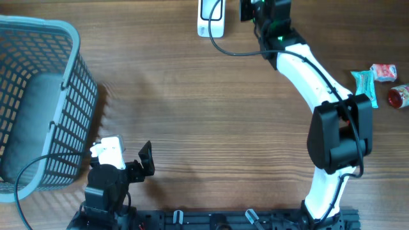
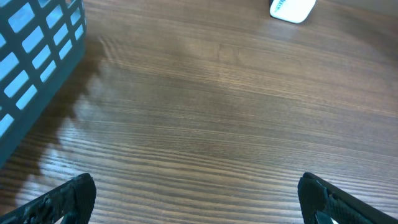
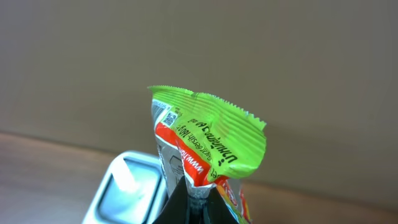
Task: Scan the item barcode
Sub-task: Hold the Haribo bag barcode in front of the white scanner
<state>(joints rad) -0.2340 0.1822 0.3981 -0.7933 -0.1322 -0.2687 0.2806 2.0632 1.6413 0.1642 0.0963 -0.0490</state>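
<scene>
The snack packet's code square [image 3: 169, 118] is off to one side of the scanner, so my right gripper should tilt the packet and move its barcode across the scanner's window [image 3: 129, 190].
My right gripper [image 3: 200, 198] is shut on the bottom edge of a green and red snack packet [image 3: 211, 140]. The packet stands upright above the jaws, with printed text and a small code square facing the camera. Just behind and left of it sits the white barcode scanner [image 3: 124, 193]. From overhead the right arm reaches to the table's far edge, and its gripper [image 1: 254, 10] is right beside the scanner [image 1: 211, 18]. My left gripper [image 2: 196, 202] is open over bare wood near the front left [image 1: 128, 158], holding nothing.
A grey-blue mesh basket [image 1: 38, 96] stands at the left, close to the left arm, and its wall [image 2: 37, 50] shows in the left wrist view. A teal packet [image 1: 363, 83], a red and white packet [image 1: 384, 71] and a red item [image 1: 399, 96] lie at the right edge.
</scene>
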